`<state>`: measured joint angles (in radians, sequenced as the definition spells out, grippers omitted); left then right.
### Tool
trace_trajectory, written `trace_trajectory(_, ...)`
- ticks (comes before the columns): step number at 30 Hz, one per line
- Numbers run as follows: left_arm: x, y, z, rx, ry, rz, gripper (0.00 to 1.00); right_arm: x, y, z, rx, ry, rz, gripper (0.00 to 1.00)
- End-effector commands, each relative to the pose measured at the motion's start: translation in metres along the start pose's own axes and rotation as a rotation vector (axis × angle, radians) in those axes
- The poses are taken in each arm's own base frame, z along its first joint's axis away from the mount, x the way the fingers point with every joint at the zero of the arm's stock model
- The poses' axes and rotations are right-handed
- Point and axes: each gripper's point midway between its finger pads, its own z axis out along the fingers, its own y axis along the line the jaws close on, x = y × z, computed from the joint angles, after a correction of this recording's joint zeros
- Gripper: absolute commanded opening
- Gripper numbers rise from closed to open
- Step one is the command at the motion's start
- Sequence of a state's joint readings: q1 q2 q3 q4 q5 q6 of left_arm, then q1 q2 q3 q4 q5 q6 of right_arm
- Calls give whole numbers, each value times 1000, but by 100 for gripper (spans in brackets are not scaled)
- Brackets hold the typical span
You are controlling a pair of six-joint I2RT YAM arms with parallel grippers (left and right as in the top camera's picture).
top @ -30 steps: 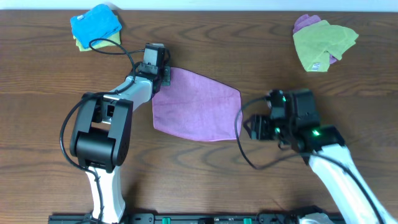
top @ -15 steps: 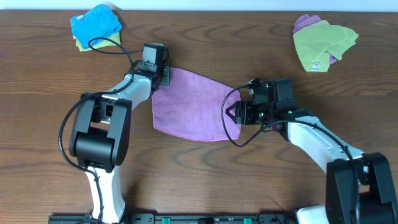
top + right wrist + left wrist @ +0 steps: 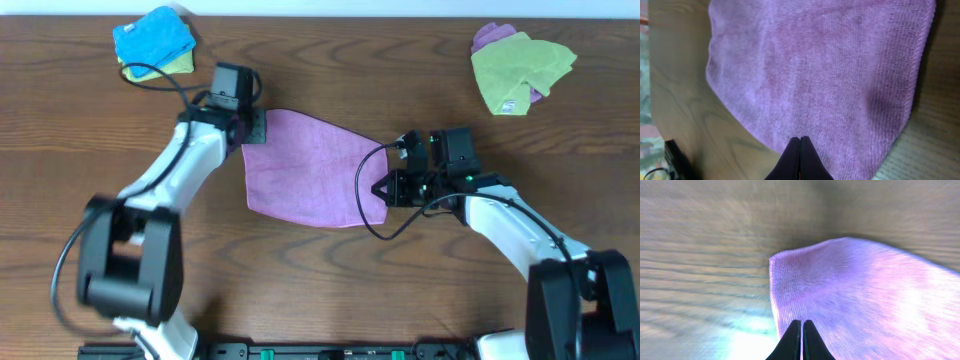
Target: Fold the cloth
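Note:
The left gripper is at the purple cloth's far corner [image 3: 777, 263], diagonal to the right gripper, so the robot should bring the left gripper back to grip the near corner [image 3: 253, 206] beside it.
The purple cloth [image 3: 310, 170] lies spread in the middle of the wooden table. My left gripper [image 3: 252, 128] is at its far left corner, shut above that corner. The left wrist view is blurred and shows the cloth [image 3: 865, 295] lying flat below the closed left gripper [image 3: 801, 322]. My right gripper [image 3: 383, 190] is at the cloth's near right corner. In the right wrist view the right gripper [image 3: 800, 139] is shut above the cloth [image 3: 815, 65] just inside its near edge.
A bright blue cloth [image 3: 155, 38] on a yellow one lies at the back left. A lime-green cloth [image 3: 520, 62] over a purple one lies at the back right. Black cables loop beside both arms.
The right gripper moved left over the cloth's right corner and shut there. The left arm swung, carrying its gripper up.

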<state>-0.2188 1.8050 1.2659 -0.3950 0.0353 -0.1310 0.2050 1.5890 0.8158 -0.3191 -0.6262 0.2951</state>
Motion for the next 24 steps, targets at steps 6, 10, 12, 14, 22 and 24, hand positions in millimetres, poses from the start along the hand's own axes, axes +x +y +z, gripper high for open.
trace_trajectory(6,-2,13,-67,-60,-36,-36,5,-22,29,-49,49,-100,-150,2)
trace_trajectory(10,36,21,-69,-95,109,-82,6,-7,19,-61,135,-68,-163,2)
trace_trajectory(12,53,25,-65,-105,161,-112,6,-1,15,-66,164,-51,-177,2)
trace_trajectory(14,72,23,-58,-81,212,-137,6,4,14,-69,179,-38,-184,2)
trace_trajectory(22,124,6,-32,102,313,-218,6,20,12,-72,187,25,-211,17)
trace_trajectory(24,127,3,-35,163,329,-254,6,23,11,-72,187,34,-212,24)
